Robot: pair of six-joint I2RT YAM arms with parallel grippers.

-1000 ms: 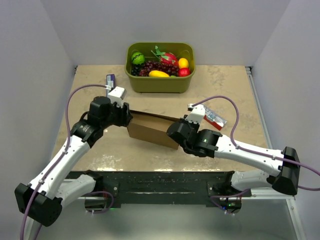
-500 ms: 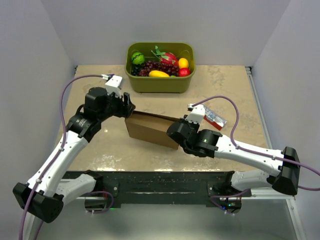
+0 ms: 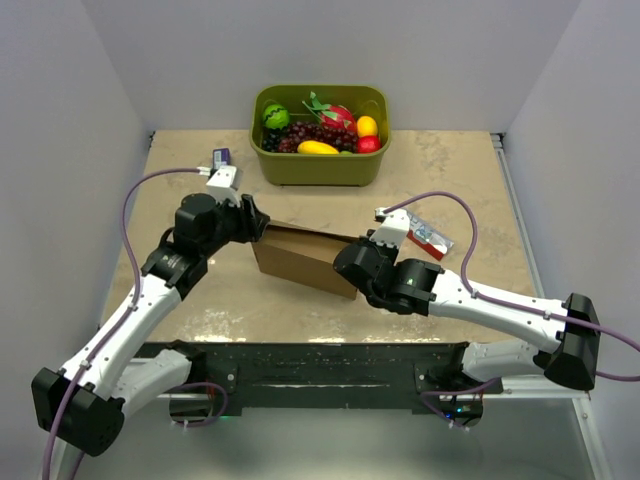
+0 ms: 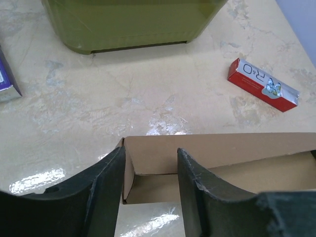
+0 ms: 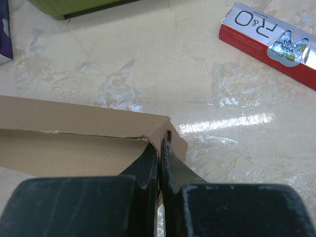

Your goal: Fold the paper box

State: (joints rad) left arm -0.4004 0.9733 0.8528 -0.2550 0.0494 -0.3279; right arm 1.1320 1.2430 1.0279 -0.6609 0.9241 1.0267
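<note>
The paper box's end flap [image 5: 179, 146] stands open at its corner slot [image 5: 169, 136], so next my right gripper opens and presses the end flap from both the inside and the outside of the paper box.
The brown paper box [image 3: 300, 262] lies mid-table as a shallow open tray. My left gripper [image 3: 255, 225] is at its left end. In the left wrist view the left gripper [image 4: 151, 152] is open and straddles the short end wall of the paper box [image 4: 222, 148]: one finger [image 4: 106, 187] stands outside against the wall, the other [image 4: 195, 187] inside the tray with a wide gap. My right gripper [image 3: 350, 265] is at the right end. In the right wrist view the right gripper [image 5: 160, 145] is shut on the end wall of the paper box [image 5: 74, 133] at its slotted corner.
An olive-green tub [image 3: 318, 165] of fruit stands behind the box. A red toothpaste carton [image 3: 430, 237] lies to the right, behind my right wrist. A small purple box [image 3: 221, 157] lies at the back left. Walls close the table on three sides.
My left gripper backed off up and left from the box's end, then came back over the end wall, jaws slightly narrower. The right gripper and the box have stayed put.
</note>
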